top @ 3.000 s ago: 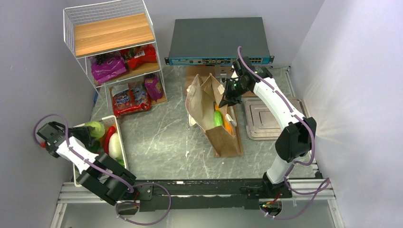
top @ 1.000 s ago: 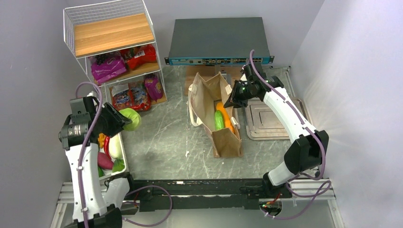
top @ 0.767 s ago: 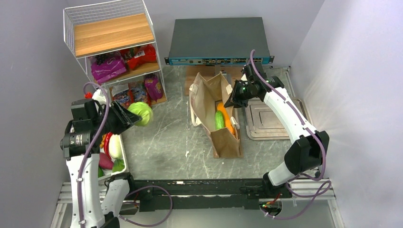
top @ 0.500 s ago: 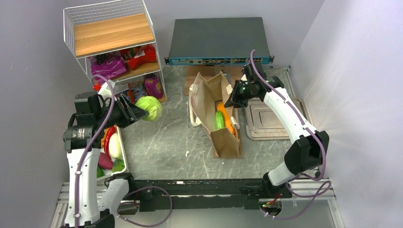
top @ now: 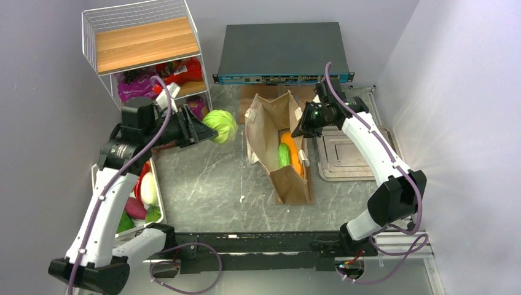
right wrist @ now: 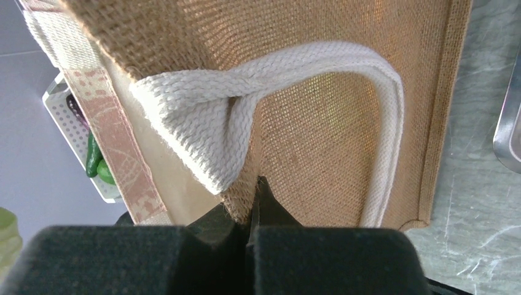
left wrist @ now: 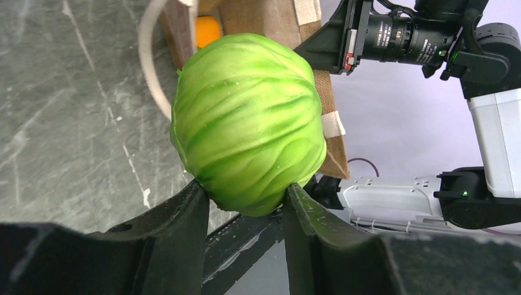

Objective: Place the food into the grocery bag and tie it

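The grocery bag's opening [top: 274, 132] is wide open beside the cabbage [top: 222, 126], so the robot's left gripper should go on carrying the cabbage across until it hangs over the bag's opening, then let it go.
The tan grocery bag [top: 289, 178] lies open on the table's middle, with an orange carrot [top: 290, 152] and a green piece [top: 282, 155] inside. My left gripper [top: 207, 132] is shut on the round pale-green cabbage [top: 222, 126], held in the air just left of the bag's mouth; it fills the left wrist view [left wrist: 249, 123]. My right gripper [top: 299, 129] is shut on the bag's right rim [right wrist: 246, 200] beside a cream handle [right wrist: 387, 141], holding the mouth open. Red snack packets [top: 179, 72] and a purple packet [top: 138, 89] sit on the shelf.
A white wire shelf [top: 144, 37] stands at the back left. A white basket [top: 155, 184] with vegetables is at the left. A dark network box [top: 282, 49] sits at the back. A grey metal tray [top: 344, 153] lies right of the bag.
My left arm lifted the cabbage out of the basket and carried it right and back towards the bag's mouth. My right gripper has stayed holding the bag rim.
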Controlling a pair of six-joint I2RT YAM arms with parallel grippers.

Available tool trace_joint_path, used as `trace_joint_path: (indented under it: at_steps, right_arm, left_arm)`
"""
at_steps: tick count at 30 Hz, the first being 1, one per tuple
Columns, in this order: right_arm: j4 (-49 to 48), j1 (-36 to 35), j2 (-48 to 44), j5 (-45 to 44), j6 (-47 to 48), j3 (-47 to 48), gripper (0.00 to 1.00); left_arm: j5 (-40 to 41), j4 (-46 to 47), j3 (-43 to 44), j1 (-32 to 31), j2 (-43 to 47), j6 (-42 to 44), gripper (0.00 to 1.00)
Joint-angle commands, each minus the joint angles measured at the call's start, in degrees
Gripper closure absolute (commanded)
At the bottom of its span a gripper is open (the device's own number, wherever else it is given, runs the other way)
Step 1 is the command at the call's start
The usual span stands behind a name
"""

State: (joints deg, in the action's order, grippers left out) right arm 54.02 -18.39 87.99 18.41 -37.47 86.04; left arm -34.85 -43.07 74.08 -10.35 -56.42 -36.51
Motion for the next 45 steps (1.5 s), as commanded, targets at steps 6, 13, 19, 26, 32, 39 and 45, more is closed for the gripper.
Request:
trace_joint_path:
  at_steps: [6, 13, 19, 26, 32, 39, 45]
  right_arm:
    - [3.4, -0.1, -1.8, -1.9, 2.1, 6.0, 1.0]
    - [4.3, -0.1, -1.5, -2.6, 3.6, 6.9, 1.0]
    - [4.3, 0.0, -1.2, -2.0, 3.8, 7.1, 1.0]
    - [4.5, -0.1, -1.2, -2.4, 4.1, 7.4, 1.0]
    - [4.5, 0.0, -1.4, -2.4, 4.2, 7.2, 1.0]
    - [4.0, -0.1, -2.0, -2.3, 4.3, 6.2, 1.0]
    - [3.4, -0.1, -2.5, -1.9, 4.1, 5.2, 1.0]
  left_arm:
    - [6.3, 10.4, 9.2, -13.4, -10.7, -3.2, 1.0]
    - [9.6, 10.3, 14.7, -18.1, -18.3, -3.5, 1.0]
    - [10.0, 7.2, 18.4, -18.6, -22.5, -2.4, 1.0]
    - [10.1, 7.2, 19.3, -19.7, -25.0, -2.0, 1.0]
    - [11.7, 4.5, 21.5, -22.5, -28.1, -1.0, 0.83]
    - [13.4, 2.7, 22.6, -24.4, -28.7, -0.1, 0.09]
    - [16.2, 0.0, 23.2, -24.4, -27.6, 0.5, 0.01]
